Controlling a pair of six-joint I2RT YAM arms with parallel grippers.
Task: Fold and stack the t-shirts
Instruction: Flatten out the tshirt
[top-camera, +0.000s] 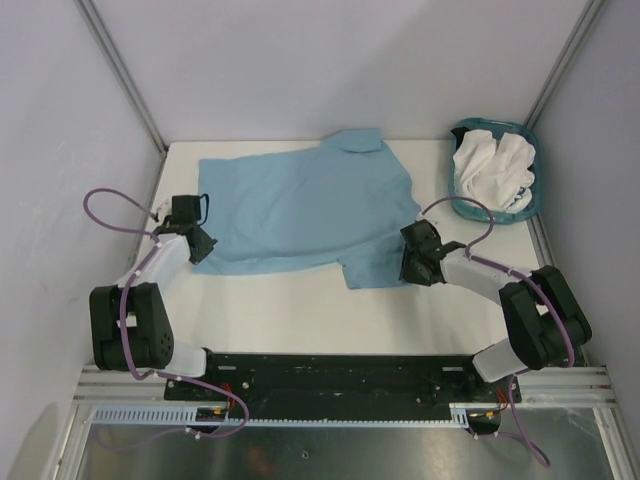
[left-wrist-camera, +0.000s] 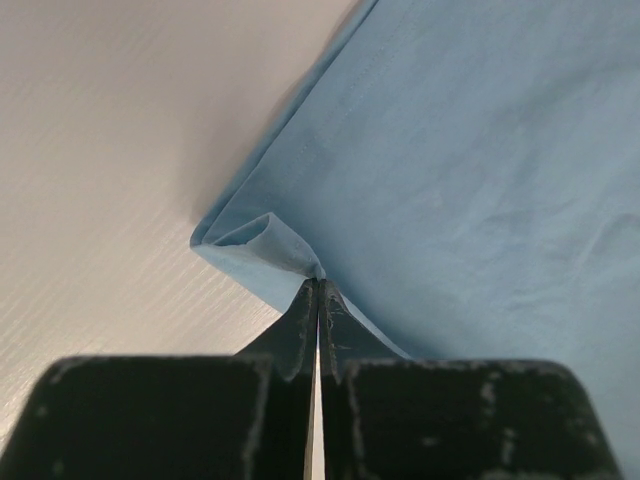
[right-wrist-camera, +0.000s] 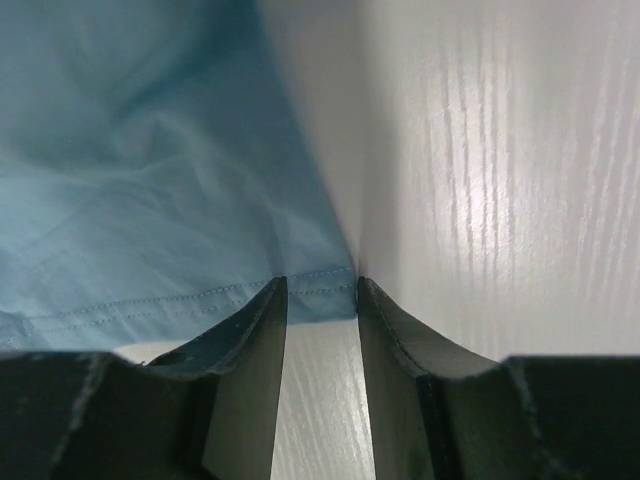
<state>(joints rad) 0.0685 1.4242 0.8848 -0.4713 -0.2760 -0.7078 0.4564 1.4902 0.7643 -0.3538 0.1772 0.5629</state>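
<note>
A raised hem fold away from the light blue t-shirt's corner is pinched in my left gripper, so my left gripper should open and pinch nearer to that corner.
A light blue t-shirt lies spread on the white table, plain side up with no print showing. My left gripper is at its near-left corner and is shut on a pinched fold of the hem; in the left wrist view the gripper holds the cloth at its tips. My right gripper is open at the shirt's near-right corner. In the right wrist view the gripper has its jaws either side of the stitched hem of the shirt, not closed on it. White t-shirts lie bunched in a basket.
The teal basket stands at the table's far right corner. Grey walls enclose the table at the back and both sides. Bare white table lies between the shirt and the arm bases.
</note>
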